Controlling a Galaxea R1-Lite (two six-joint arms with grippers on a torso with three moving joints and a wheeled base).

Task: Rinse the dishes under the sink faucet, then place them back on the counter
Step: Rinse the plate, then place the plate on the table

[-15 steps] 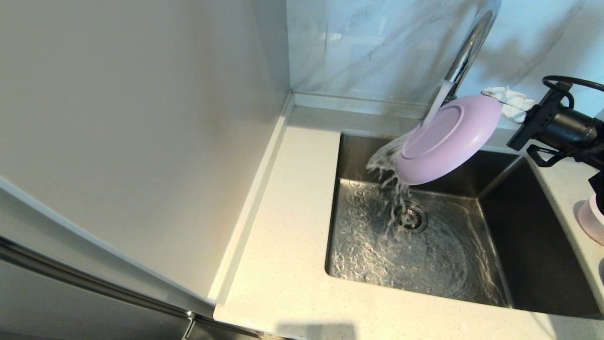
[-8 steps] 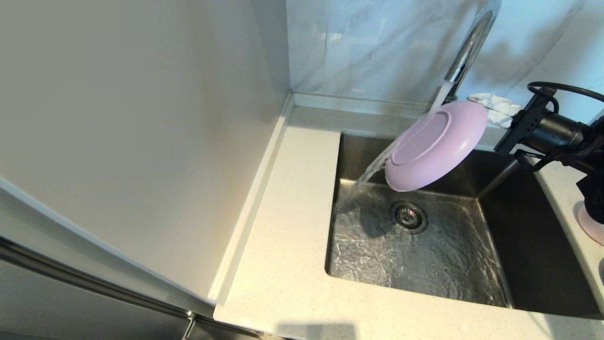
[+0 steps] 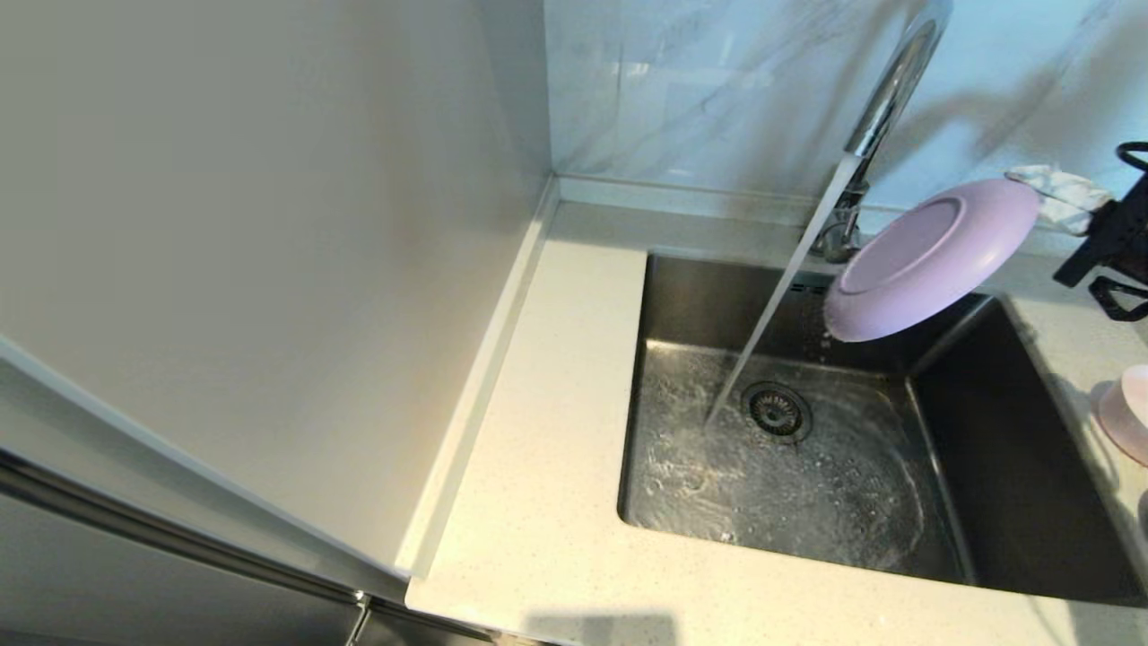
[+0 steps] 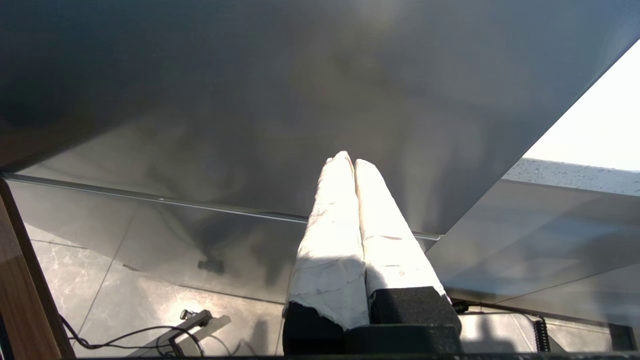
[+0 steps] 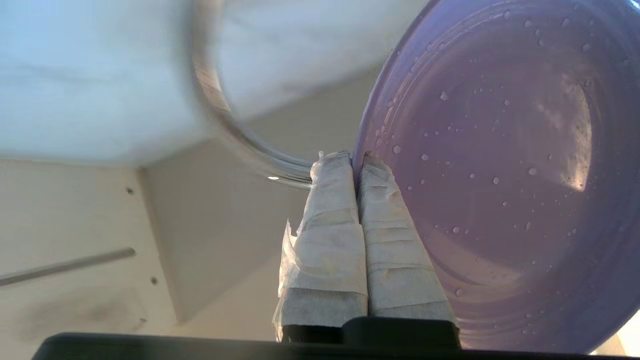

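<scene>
My right gripper should turn the lavender plate level before putting it down on the counter (image 3: 1049, 307) behind the pink bowl, because the lavender plate hangs tilted with its bottom side (image 3: 904, 246) toward the stream.
The lavender plate (image 3: 933, 260) hangs tilted above the back right of the steel basin, clear of the water stream. My right gripper (image 3: 1054, 193) is shut on its rim, white-wrapped fingers (image 5: 385, 225) pinching the edge; the wet plate (image 5: 500, 175) fills that view. The chrome faucet (image 3: 883, 99) runs, its stream slanting down to the basin floor left of the drain (image 3: 778, 411). At the right edge on the counter (image 3: 547, 431) sits a pale pink bowl (image 3: 1126, 413). My left gripper (image 4: 348, 161) is parked low, out of the head view, fingers together and empty.
The sink basin (image 3: 1004, 484) holds swirling water. A cream wall panel (image 3: 269, 224) rises along the left of the counter, with a low raised rim (image 3: 489, 359) at its foot. Marble tile (image 3: 700, 90) backs the sink.
The plate has moved right and slightly up, out of the stream. Water now falls straight into the basin instead of splashing off the plate. The right arm has drawn back toward the right edge.
</scene>
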